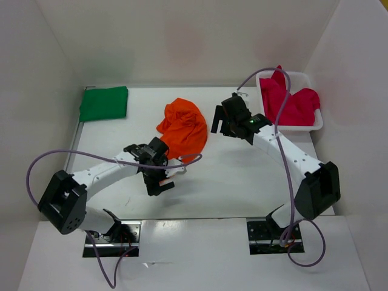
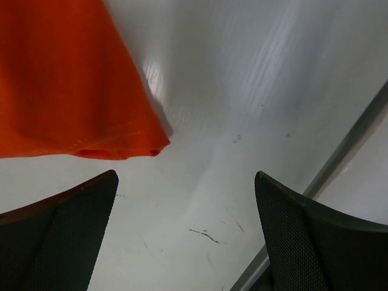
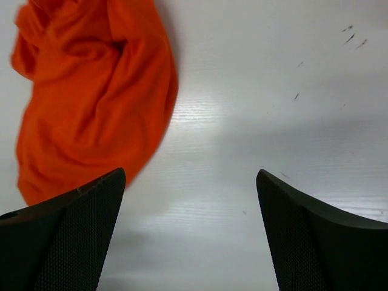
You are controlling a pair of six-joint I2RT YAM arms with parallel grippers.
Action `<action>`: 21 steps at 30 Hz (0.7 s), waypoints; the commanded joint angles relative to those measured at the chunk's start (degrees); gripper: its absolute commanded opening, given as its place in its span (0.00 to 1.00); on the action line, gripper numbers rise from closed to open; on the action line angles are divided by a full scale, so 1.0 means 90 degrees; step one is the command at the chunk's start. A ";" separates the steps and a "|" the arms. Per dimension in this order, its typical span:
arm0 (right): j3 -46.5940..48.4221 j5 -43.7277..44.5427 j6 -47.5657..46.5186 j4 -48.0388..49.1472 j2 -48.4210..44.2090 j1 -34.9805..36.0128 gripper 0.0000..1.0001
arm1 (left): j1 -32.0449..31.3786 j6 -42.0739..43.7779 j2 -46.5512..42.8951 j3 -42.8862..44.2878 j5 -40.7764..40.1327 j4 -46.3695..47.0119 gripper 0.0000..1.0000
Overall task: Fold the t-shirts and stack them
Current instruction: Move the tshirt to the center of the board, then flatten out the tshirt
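The orange t-shirt lies bunched up in folds, so next my left gripper should grab the cloth and draw it outward over the table before the folding starts.
The orange t-shirt lies crumpled in the middle of the table. It also shows in the left wrist view and in the right wrist view. The green t-shirt lies folded at the far left corner. The magenta-red t-shirt is bunched in the white basket at the far right. My left gripper is open and empty, just near of the orange shirt's hem. My right gripper is open and empty, just right of the orange shirt, over bare table.
White walls close in the table on the left, back and right. A metal strip runs along the table's near edge. Purple cables loop off both arms; one runs across the near edge of the orange shirt.
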 commanded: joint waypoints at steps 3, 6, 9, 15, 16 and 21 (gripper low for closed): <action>-0.0335 0.0074 0.0308 0.0508 -0.0630 -0.0010 0.92 | -0.0277 -0.0032 0.0766 -0.0110 -0.1359 0.1108 1.00; -0.0501 0.0074 0.0367 0.0508 -0.0806 -0.0010 0.92 | -0.0277 -0.0227 0.1430 0.0016 -0.1876 0.1469 1.00; -0.0667 0.0142 0.0367 0.0508 -0.1059 -0.0068 0.92 | -0.0277 -0.0374 0.1696 0.0084 -0.1946 0.1528 0.77; -0.0941 0.0006 0.0425 0.0644 -0.1266 -0.0127 0.91 | -0.0277 -0.0511 0.1823 0.0153 -0.1859 0.1646 0.07; -0.0941 0.0005 0.0425 0.0644 -0.1266 -0.0127 0.90 | -0.0277 -0.0511 0.1716 0.0260 -0.1771 0.1423 0.03; -0.0941 -0.0053 0.0367 0.0644 -0.1266 -0.0127 0.87 | 0.0726 -0.0161 0.0808 0.2906 0.0011 -0.0187 0.01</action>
